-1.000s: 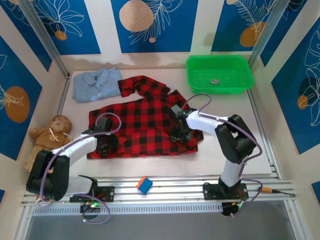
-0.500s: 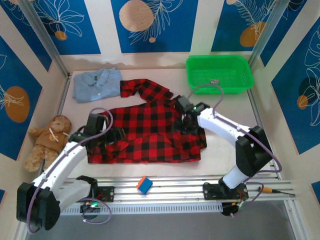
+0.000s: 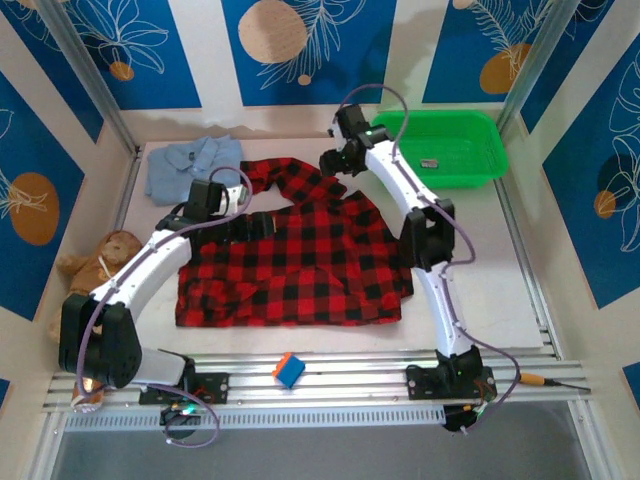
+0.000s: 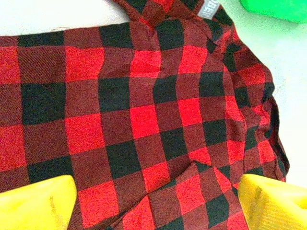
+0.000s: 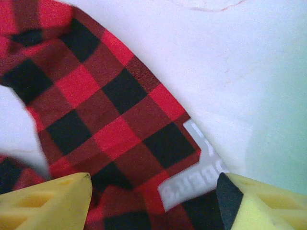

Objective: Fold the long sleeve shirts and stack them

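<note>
The flannel's cuff [image 3: 249,176] only touches the edge of the light blue shirt, so the flannel's sleeve [image 3: 300,180] will slide free and trail along when the robot pulls the flannel's shoulder.
The red-and-black checked flannel shirt [image 3: 300,265] lies spread flat mid-table, one sleeve [image 3: 290,175] reaching toward the back. The light blue collared shirt [image 3: 190,165] lies folded at the back left. My left gripper [image 3: 262,226] hovers over the flannel's upper left part, and its yellow fingers [image 4: 38,203] stand wide apart above the checked cloth [image 4: 144,110] with nothing between them. My right gripper [image 3: 335,160] is over the back sleeve. It is open too, its fingers [image 5: 45,201] on either side of a white lettered label [image 5: 199,177] on the flannel [image 5: 96,105].
A green basket [image 3: 440,145] holding a small object stands at the back right. A teddy bear [image 3: 95,270] lies at the left edge. A blue-and-orange cube [image 3: 288,369] rests on the front rail. Bare table shows right of the flannel [image 3: 470,260].
Both grippers have opened and left the flannel's lower part. The left one moved back to its upper left. The right arm swung far back to the sleeve near the basket.
</note>
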Available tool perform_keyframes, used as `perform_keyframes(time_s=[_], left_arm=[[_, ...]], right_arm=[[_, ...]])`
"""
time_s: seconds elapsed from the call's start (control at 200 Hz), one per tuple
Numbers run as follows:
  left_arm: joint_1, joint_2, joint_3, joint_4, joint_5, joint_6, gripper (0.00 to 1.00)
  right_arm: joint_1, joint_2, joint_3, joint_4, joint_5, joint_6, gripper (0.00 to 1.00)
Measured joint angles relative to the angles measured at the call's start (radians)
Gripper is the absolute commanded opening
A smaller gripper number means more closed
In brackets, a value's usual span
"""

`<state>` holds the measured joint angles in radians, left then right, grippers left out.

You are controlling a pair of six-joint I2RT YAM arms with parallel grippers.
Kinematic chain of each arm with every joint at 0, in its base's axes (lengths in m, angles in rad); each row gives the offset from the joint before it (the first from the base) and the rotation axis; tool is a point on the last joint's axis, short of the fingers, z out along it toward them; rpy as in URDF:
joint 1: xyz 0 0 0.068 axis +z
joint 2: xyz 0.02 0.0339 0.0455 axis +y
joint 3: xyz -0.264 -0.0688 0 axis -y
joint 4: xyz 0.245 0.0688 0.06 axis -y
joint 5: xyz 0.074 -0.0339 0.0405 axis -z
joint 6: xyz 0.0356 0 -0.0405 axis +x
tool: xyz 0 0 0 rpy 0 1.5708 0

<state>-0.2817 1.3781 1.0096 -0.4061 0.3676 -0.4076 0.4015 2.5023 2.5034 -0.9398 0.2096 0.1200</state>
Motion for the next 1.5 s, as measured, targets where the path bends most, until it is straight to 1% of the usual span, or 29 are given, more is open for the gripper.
perform_keyframes(time_s=[0.095, 0.19, 0.345, 0.545, 0.79, 0.94, 0.995, 1.09, 1.175, 1.266, 1.431, 1.501], left_arm=[[0.0, -0.006, -0.004, -0.002, 0.011, 0.017, 0.88], [0.0, -0.042, -0.029, -0.013, 0.016, 0.025, 0.88], [0.0, -0.133, -0.054, -0.081, 0.012, 0.026, 0.89], [0.0, -0.255, -0.053, -0.177, -0.032, 0.037, 0.91], [0.0, -0.303, 0.003, -0.278, -0.087, 0.052, 0.93], [0.0, -0.321, 0.06, -0.314, -0.133, 0.068, 0.97], [0.0, -0.326, 0.077, -0.321, -0.154, 0.077, 0.98], [0.008, -0.324, 0.105, -0.337, -0.196, 0.085, 0.99], [0.039, -0.304, 0.127, -0.358, -0.224, 0.089, 0.99], [0.098, -0.265, 0.134, -0.362, -0.239, 0.089, 0.99], [0.209, -0.173, 0.134, -0.356, -0.231, 0.088, 0.98], [0.269, -0.129, 0.133, -0.346, -0.217, 0.084, 0.97]], right_arm=[[0.0, 0.13, 0.108, -0.02, -0.006, -0.023, 0.71], [-0.004, 0.182, 0.122, -0.018, -0.019, -0.029, 0.72], [-0.014, 0.206, 0.132, -0.003, -0.044, -0.029, 0.72], [-0.043, 0.23, 0.166, 0.035, -0.066, -0.022, 0.72], [-0.069, 0.289, 0.203, 0.061, -0.099, -0.024, 0.72], [-0.077, 0.295, 0.218, 0.073, -0.154, -0.021, 0.68], [-0.077, 0.3, 0.221, 0.076, -0.167, -0.024, 0.63], [-0.076, 0.303, 0.225, 0.08, -0.171, -0.026, 0.56], [-0.074, 0.303, 0.226, 0.079, -0.179, -0.023, 0.5], [-0.074, 0.304, 0.226, 0.079, -0.185, -0.026, 0.45], [-0.067, 0.304, 0.226, 0.079, -0.188, -0.033, 0.38], [-0.065, 0.305, 0.226, 0.079, -0.188, -0.042, 0.34]])
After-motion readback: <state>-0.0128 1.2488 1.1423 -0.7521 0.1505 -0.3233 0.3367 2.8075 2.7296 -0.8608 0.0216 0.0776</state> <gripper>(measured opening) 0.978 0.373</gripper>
